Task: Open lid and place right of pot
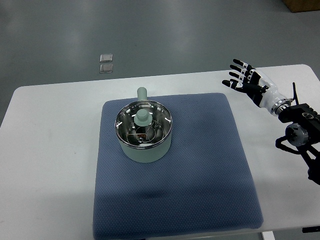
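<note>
My gripper will find an empty pot when it lifts the glass lid by its pale green knob, because shiny steel shows through the lid.
A pale green pot stands on a blue mat, left of the mat's middle, with its handle pointing away from me. A glass lid with a steel rim and a pale green knob sits closed on the pot. My right hand hovers above the table's far right, past the mat's right corner, well apart from the pot. Its fingers are spread and hold nothing. The left arm is out of view.
The white table carries the mat. The mat's right half is bare. Two small square plates lie on the grey floor beyond the table. A brown box corner shows at the top right.
</note>
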Controlling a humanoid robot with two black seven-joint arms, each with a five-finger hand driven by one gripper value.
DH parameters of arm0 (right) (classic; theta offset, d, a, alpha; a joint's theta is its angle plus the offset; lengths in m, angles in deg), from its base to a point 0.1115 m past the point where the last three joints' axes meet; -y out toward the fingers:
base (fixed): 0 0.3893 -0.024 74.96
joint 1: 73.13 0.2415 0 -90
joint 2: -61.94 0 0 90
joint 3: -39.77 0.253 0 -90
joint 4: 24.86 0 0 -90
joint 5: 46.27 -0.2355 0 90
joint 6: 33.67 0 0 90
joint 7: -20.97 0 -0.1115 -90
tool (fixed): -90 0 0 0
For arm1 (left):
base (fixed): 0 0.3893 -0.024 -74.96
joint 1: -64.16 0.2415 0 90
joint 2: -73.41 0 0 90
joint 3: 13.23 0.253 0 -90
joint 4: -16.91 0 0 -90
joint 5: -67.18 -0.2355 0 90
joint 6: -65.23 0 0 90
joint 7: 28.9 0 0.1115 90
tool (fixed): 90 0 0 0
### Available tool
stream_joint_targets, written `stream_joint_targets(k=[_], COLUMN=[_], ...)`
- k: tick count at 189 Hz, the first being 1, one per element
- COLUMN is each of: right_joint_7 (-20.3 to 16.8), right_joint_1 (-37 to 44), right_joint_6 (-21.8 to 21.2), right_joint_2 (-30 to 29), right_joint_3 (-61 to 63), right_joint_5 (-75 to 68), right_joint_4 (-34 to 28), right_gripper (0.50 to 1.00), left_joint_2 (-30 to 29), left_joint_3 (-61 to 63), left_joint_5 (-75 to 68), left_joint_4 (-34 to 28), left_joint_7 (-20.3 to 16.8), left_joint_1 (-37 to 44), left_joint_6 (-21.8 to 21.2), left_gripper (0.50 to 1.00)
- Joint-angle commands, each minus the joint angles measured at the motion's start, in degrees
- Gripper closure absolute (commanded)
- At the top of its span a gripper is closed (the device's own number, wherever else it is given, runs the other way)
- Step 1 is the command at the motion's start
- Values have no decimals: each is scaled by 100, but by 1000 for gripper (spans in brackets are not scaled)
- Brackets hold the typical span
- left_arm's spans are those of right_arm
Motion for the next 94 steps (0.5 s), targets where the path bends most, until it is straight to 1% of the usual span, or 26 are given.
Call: stream_joint_targets(k=[1,66,69,78,79,94], right_joint_7=[-6,20,99,99,160,178], right_joint_1=[8,35,35,35,35,35], right_joint_6=[9,9,9,9,1,-26], right_joint_2=[7,-20,-20,-20,-29,-29], right_joint_3=[11,28,20,20,-7,-7], right_joint_5=[0,0,0,0,0,0], right_joint_4=[0,0,0,0,0,-9], right_gripper=[568,570,570,570,570,570], left_joint_2=[0,0,0,0,0,0], left_joint_3=[0,0,0,0,0,0], left_joint_5=[0,0,0,0,0,0], left_joint_4=[0,0,0,0,0,0], left_joint_7=[-7,2,2,2,2,-7], left_joint_1=[0,0,0,0,0,0], left_joint_6=[1,1,1,1,1,1], left_gripper=[500,500,500,500,500,500])
